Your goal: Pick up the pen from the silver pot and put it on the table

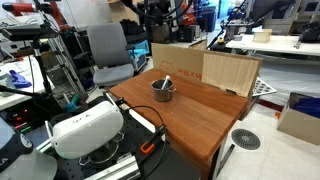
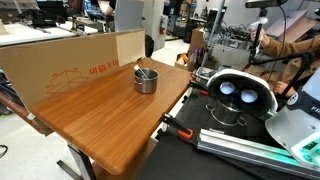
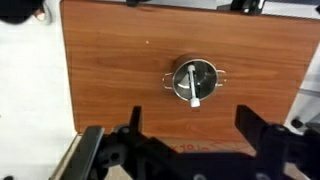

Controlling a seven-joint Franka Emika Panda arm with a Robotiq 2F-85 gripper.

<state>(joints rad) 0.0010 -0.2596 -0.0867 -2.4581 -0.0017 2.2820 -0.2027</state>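
My gripper should keep moving down toward the pen's white end (image 3: 194,102) until the fingers are on both sides of it, because it sticks out over the silver pot's rim (image 3: 193,97) in line with the gap between the fingers.
The silver pot (image 3: 194,81) stands on the reddish-brown table (image 3: 110,70), near its middle in the wrist view. The pen (image 3: 193,86) lies slanted inside the pot, pale body with its white end (image 3: 196,100) over the rim. The pot also shows in both exterior views (image 1: 164,91) (image 2: 146,81), with the pen (image 1: 166,80) (image 2: 143,71) sticking up out of it. My gripper (image 3: 190,125) is open and empty, high above the table, its two dark fingers on either side and short of the pot.
A pale plywood board (image 1: 231,71) and a cardboard panel (image 2: 70,62) stand along the table's back edge. Orange clamps (image 1: 148,147) (image 2: 170,126) grip the edge of the black platform near the robot base. An office chair (image 1: 108,55) stands behind.
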